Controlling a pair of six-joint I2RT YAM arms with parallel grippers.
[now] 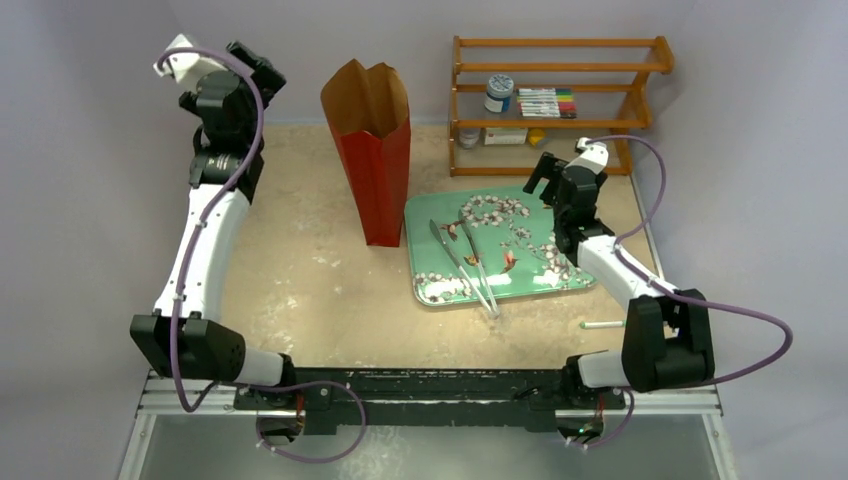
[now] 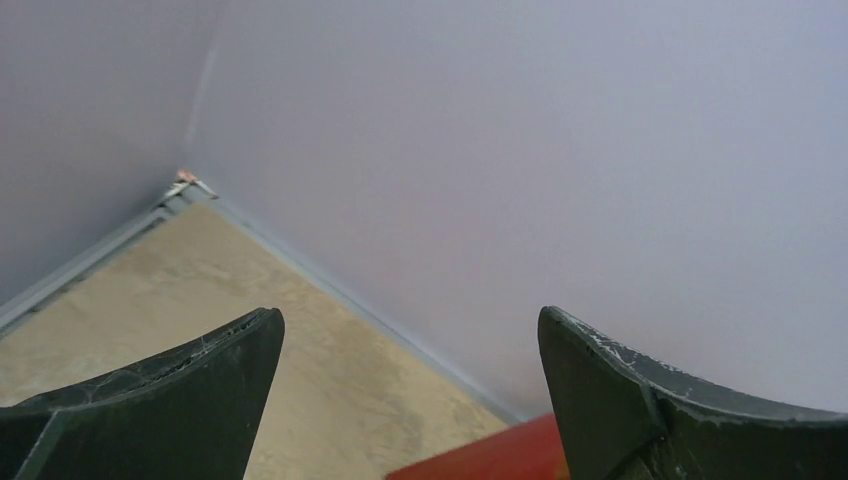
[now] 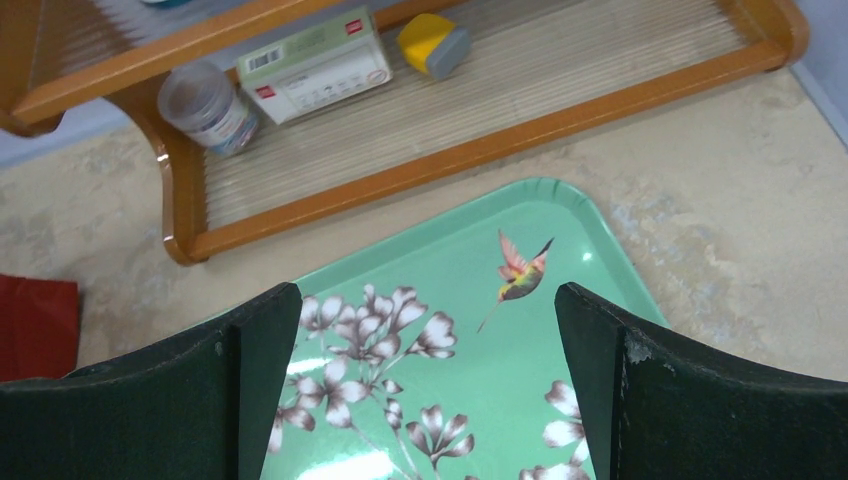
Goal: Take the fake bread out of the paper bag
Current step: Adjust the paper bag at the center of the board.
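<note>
The left gripper's spread fingers face the paper bag's upright rim across a clear gap, so the left gripper goes on moving toward that rim and closes on the nearest edge [image 1: 326,102].
The paper bag [image 1: 372,150] stands upright at the middle back of the table, glossy red outside, brown inside, its mouth open at the top. No fake bread shows in any view; the bag's inside is hidden. My left gripper [image 1: 262,75] is raised at the back left, left of the bag's mouth, open and empty. In the left wrist view a red corner of the bag [image 2: 490,457] shows low between the spread fingers. My right gripper [image 1: 540,178] hangs over the tray's far right corner, open and empty. The bag's red edge [image 3: 35,325] shows at the left of the right wrist view.
A green floral tray [image 1: 540,272] lies right of the bag with metal tongs [image 1: 465,262] on it; its far corner [image 3: 540,205] shows under the right fingers. A wooden shelf [image 1: 555,100] with a jar, box and markers stands at the back right. Grey walls close the back and sides.
</note>
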